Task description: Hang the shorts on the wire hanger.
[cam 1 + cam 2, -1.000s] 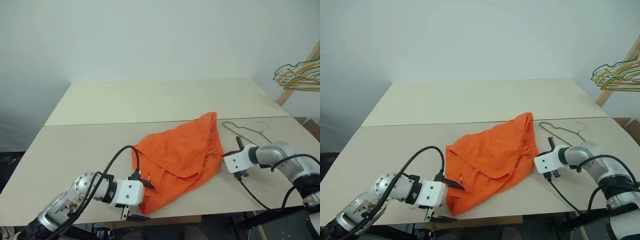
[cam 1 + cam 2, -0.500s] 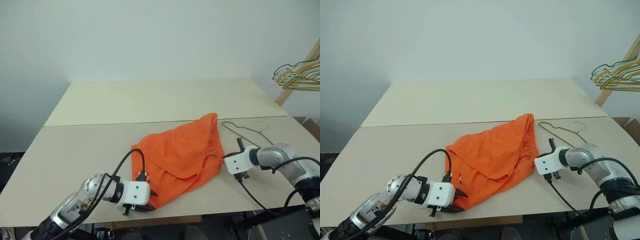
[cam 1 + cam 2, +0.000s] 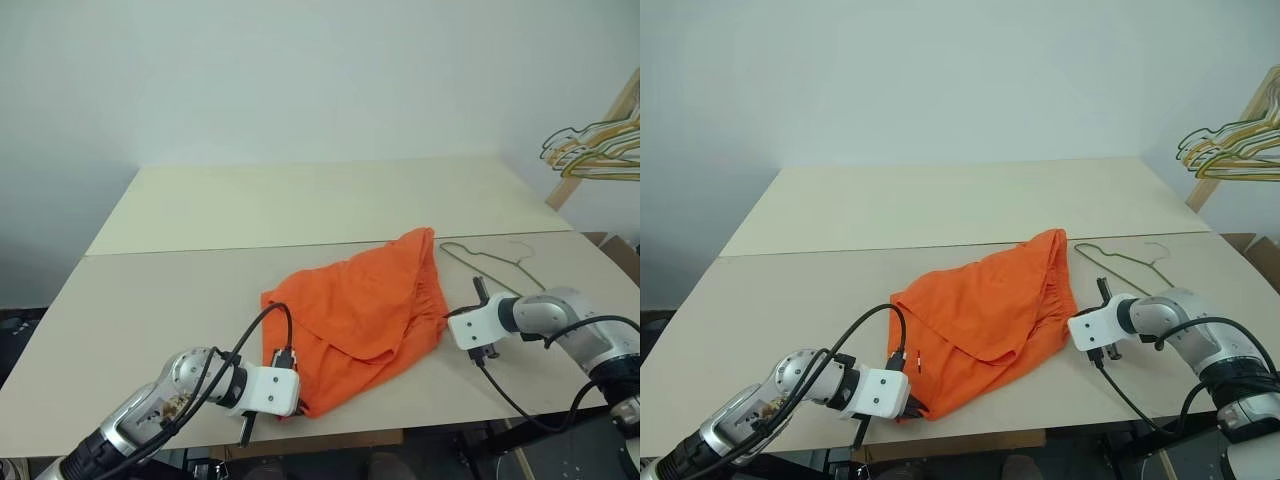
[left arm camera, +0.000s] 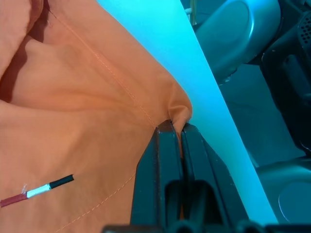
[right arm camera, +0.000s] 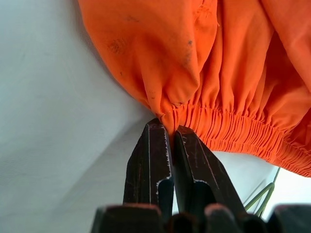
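I see the orange shorts' middle (image 3: pixel 372 352) folded over itself, so next my left gripper raises the hem (image 3: pixel 313 407) and pulls it away from the waistband to spread the legs.
The orange shorts (image 3: pixel 360 310) lie crumpled on the pale table (image 3: pixel 150 300), waistband toward the right. At the near edge, my left gripper (image 4: pixel 176 127) is shut on the hem of a leg; from the head it sits at the shorts' near corner (image 3: pixel 296 400). My right gripper (image 5: pixel 168 127) is shut on the gathered waistband (image 5: pixel 233 131), seen from the head at the shorts' right side (image 3: pixel 450 322). The thin wire hanger (image 3: pixel 490 262) lies flat on the table just beyond the right gripper, apart from the shorts.
A bunch of coloured hangers (image 3: pixel 590 150) hangs on a slanted wooden rail (image 3: pixel 590 150) at the far right. A seam (image 3: pixel 200 250) crosses the table between its two boards. The near table edge runs right under the left gripper.
The left gripper, open around the shorts' near corner a second ago, has closed on the hem. The right gripper has kept its grip and place.
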You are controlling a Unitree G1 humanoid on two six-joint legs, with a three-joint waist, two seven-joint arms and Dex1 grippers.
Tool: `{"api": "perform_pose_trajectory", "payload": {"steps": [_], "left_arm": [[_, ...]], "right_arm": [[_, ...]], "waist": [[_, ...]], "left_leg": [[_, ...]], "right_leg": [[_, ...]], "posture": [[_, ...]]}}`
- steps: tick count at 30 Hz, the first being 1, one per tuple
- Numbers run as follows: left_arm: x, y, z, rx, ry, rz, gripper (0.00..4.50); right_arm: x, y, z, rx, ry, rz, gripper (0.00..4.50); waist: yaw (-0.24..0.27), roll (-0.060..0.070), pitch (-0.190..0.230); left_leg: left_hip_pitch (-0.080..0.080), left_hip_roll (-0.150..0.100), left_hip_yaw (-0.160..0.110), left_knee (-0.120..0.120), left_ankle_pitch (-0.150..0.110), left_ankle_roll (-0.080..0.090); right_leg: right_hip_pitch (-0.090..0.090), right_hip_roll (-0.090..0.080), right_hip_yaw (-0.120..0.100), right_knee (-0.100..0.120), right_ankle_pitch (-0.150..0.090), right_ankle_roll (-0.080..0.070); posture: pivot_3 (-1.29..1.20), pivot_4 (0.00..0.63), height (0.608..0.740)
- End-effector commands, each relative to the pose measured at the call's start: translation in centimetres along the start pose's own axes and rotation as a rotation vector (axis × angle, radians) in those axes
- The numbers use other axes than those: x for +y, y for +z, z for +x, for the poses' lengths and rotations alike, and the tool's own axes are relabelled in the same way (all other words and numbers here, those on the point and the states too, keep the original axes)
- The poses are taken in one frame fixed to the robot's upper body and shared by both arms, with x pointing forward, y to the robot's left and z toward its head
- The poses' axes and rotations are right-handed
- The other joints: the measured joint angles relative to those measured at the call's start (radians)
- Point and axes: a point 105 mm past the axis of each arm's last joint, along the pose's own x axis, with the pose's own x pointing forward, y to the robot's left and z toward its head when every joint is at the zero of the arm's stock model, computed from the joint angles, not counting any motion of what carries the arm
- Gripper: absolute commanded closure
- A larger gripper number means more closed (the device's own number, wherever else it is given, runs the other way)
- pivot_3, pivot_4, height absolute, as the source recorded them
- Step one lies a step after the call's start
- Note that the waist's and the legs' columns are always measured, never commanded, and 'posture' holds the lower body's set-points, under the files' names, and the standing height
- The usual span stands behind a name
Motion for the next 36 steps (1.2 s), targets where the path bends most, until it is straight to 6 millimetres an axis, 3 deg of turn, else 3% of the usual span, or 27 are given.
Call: {"api": "perform_pose_trajectory", "payload": {"steps": [1, 7, 10, 13, 16, 19, 22, 24, 26, 29, 31, 33, 36], "left_arm": [[1.3, -0.8, -1.0, 0.051, 0.076, 0.007, 4.47], [1.7, -2.5, -4.7, 0.156, 0.166, -0.004, 4.47], [1.3, -3.0, -7.0, 0.211, 0.193, -0.002, 4.47], [1.0, -2.7, -8.0, 0.214, 0.192, -0.010, 4.47], [1.7, -2.3, -7.9, 0.169, 0.227, -0.024, 4.47], [5.5, -2.0, -7.0, 0.119, 0.401, -0.019, 4.47], [13.8, -0.9, -8.1, 0.114, 0.807, -0.001, 4.47], [19.7, 2.0, -11.5, 0.047, 1.153, 0.015, 4.47], [23.2, 5.9, -16.3, -0.087, 1.464, 0.048, 4.47], [24.0, 10.7, -22.2, -0.301, 1.736, 0.125, 4.47], [22.8, 12.8, -24.8, -0.389, 1.796, 0.206, 4.47], [21.5, 12.9, -25.3, -0.360, 1.767, 0.265, 4.47], [19.2, 11.8, -23.2, -0.302, 1.579, 0.310, 4.47]], "right_arm": [[-1.1, -0.1, -0.9, 0.005, -0.044, 0.025, 4.50], [-0.8, 2.1, -2.5, -0.059, 0.019, 0.071, 4.50], [-0.2, 4.5, -3.6, -0.133, 0.090, 0.072, 4.50], [0.0, 6.3, -3.9, -0.196, 0.123, 0.100, 4.50], [-0.9, 6.9, -3.6, -0.217, 0.094, 0.158, 4.50], [-3.4, 5.7, -2.9, -0.158, 0.010, 0.218, 4.50], [-9.3, 3.1, -2.5, -0.044, -0.232, 0.287, 4.50], [-15.1, 1.5, -3.6, 0.045, -0.501, 0.308, 4.50], [-20.9, 0.7, -6.5, 0.097, -0.821, 0.326, 4.50], [-26.0, 1.0, -11.4, 0.101, -1.199, 0.319, 4.50], [-27.2, 2.0, -13.2, 0.032, -1.312, 0.310, 4.50], [-26.5, 2.8, -12.5, -0.014, -1.281, 0.264, 4.50], [-23.5, 3.6, -8.8, -0.041, -1.090, 0.162, 4.50]], "waist": [[0.000, 0.000, 0.000], [0.001, 0.000, 0.000], [0.000, 0.000, 0.000], [0.005, -0.001, 0.001], [0.008, -0.001, 0.001], [0.019, -0.001, 0.001], [0.026, -0.002, 0.001], [0.026, -0.003, 0.002], [0.022, -0.003, 0.001], [0.004, -0.003, -0.001], [-0.014, -0.002, -0.001], [-0.033, -0.001, -0.002], [-0.059, -0.001, -0.007]], "left_leg": [[0.000, 0.000, 0.001, 0.000, 0.000, 0.000], [0.000, 0.002, 0.001, -0.001, 0.000, 0.000], [0.000, 0.003, 0.002, -0.001, -0.001, 0.002], [0.000, 0.003, 0.003, -0.001, -0.001, 0.002], [0.000, 0.003, 0.003, -0.001, -0.003, 0.005], [0.000, 0.001, 0.003, 0.001, -0.003, 0.004], [0.001, -0.002, 0.004, 0.002, 0.000, 0.000], [0.004, -0.003, 0.005, 0.003, 0.001, -0.002], [0.001, -0.003, 0.004, 0.002, 0.004, -0.005], [-0.012, -0.003, -0.001, -0.002, 0.007, -0.008], [-0.016, -0.004, -0.002, -0.009, 0.007, -0.009], [-0.015, -0.004, -0.001, -0.017, 0.008, -0.010], [-0.014, -0.002, -0.004, -0.021, 0.007, -0.012]], "right_leg": [[0.000, 0.000, 0.000, 0.000, 0.000, 0.000], [-0.002, 0.000, 0.001, 0.001, 0.000, 0.001], [-0.002, 0.000, 0.001, 0.000, 0.000, 0.001], [-0.003, -0.001, 0.001, 0.000, 0.000, 0.001], [-0.002, -0.003, 0.001, 0.000, 0.000, 0.001], [-0.001, -0.003, 0.001, 0.001, 0.001, 0.001], [0.003, 0.000, 0.000, -0.001, 0.004, 0.003], [0.008, 0.001, -0.002, -0.002, 0.005, 0.003], [0.004, 0.001, -0.003, -0.002, 0.007, 0.003], [-0.011, 0.001, -0.004, 0.002, 0.008, 0.002], [-0.024, 0.000, -0.006, 0.007, 0.007, 0.001], [-0.026, -0.001, -0.016, 0.010, 0.006, -0.002], [-0.024, -0.005, -0.041, 0.009, 0.005, -0.003]], "posture": [[0.00, 0.000, 0.740], [0.01, 0.000, 0.740], [0.02, 0.000, 0.740], [0.03, 0.000, 0.740], [0.04, 0.000, 0.740], [0.04, 0.000, 0.740], [0.03, 0.000, 0.740], [0.03, 0.000, 0.740], [0.02, 0.000, 0.740], [0.02, 0.000, 0.740], [0.02, 0.000, 0.740], [0.02, 0.000, 0.740], [0.02, 0.000, 0.740]]}}
